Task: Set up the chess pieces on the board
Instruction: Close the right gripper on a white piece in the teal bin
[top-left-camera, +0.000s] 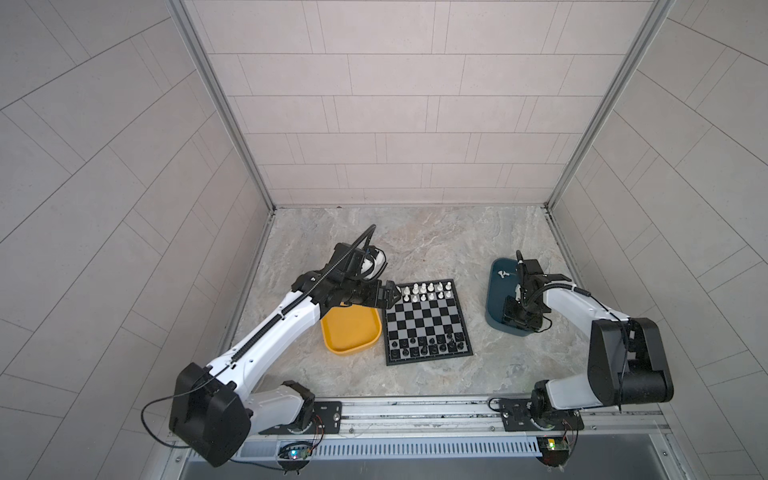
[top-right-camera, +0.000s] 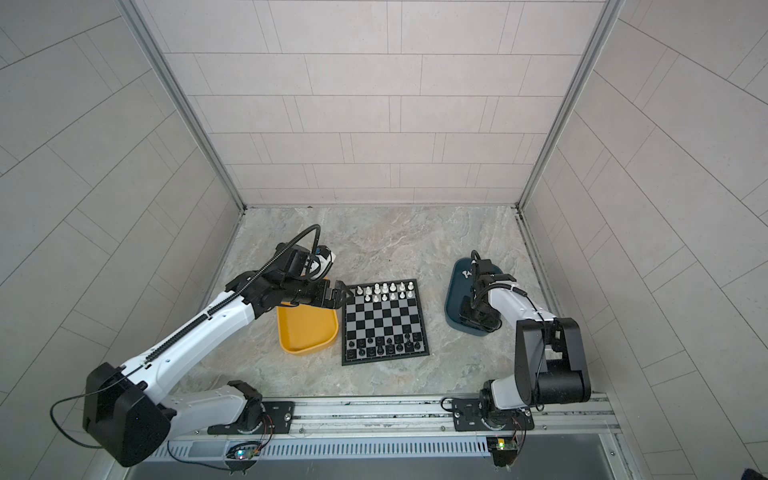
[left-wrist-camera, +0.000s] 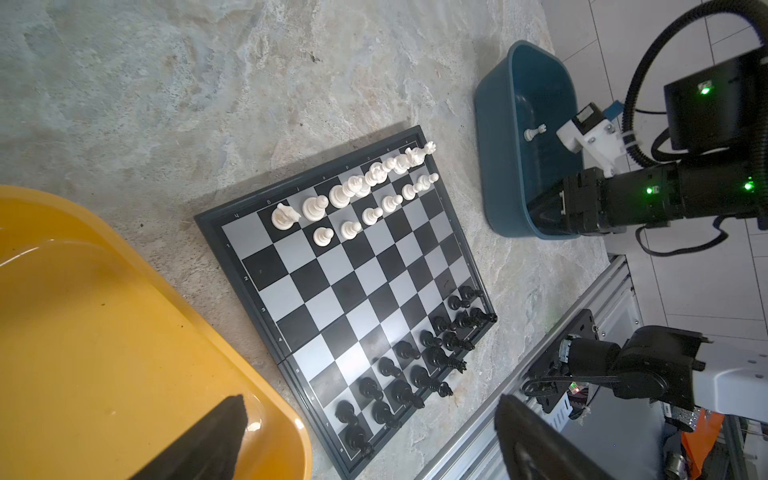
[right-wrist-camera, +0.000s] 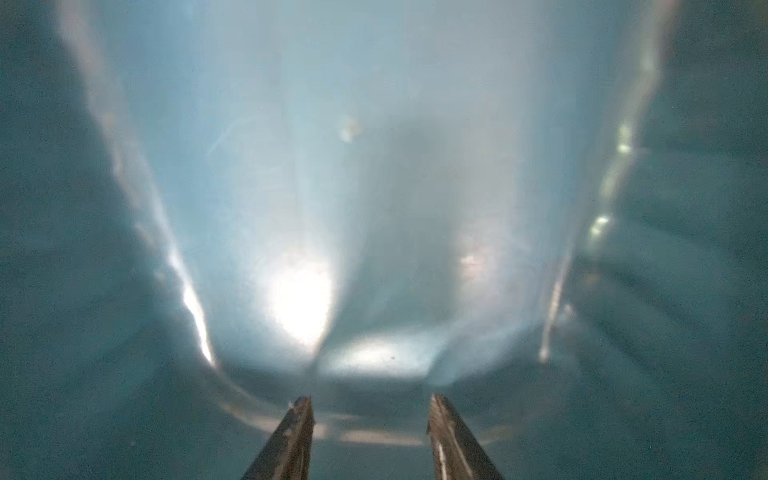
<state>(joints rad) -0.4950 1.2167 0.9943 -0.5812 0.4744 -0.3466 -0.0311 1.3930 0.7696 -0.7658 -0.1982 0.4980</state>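
The dark blue bin's near end (right-wrist-camera: 384, 344) is empty below the robot's right gripper, so that gripper should rise and go over to the white piece (top-left-camera: 503, 273) at the far end of the bin.
The board (top-left-camera: 428, 322) (top-right-camera: 384, 322) lies flat in the middle of the table. White chess pieces (top-left-camera: 426, 291) (left-wrist-camera: 365, 191) stand in its two far rows and black chess pieces (top-left-camera: 428, 345) (left-wrist-camera: 419, 361) in its two near rows. My left gripper (top-left-camera: 392, 296) (left-wrist-camera: 370, 405) hovers open at the board's far left corner, holding nothing. My right gripper (top-left-camera: 515, 309) (right-wrist-camera: 370, 401) reaches down into the dark blue bin (top-left-camera: 492, 299) (left-wrist-camera: 494, 166), with its jaws apart and nothing between them. One white piece (top-left-camera: 503, 273) (left-wrist-camera: 534, 132) lies on the bin floor, beyond that gripper.
A yellow tray (top-left-camera: 353, 332) (left-wrist-camera: 104, 332) sits against the board's left side, under my left arm. The metal rail (top-left-camera: 415, 409) runs along the table's front edge. Tiled walls close in the back and both sides.
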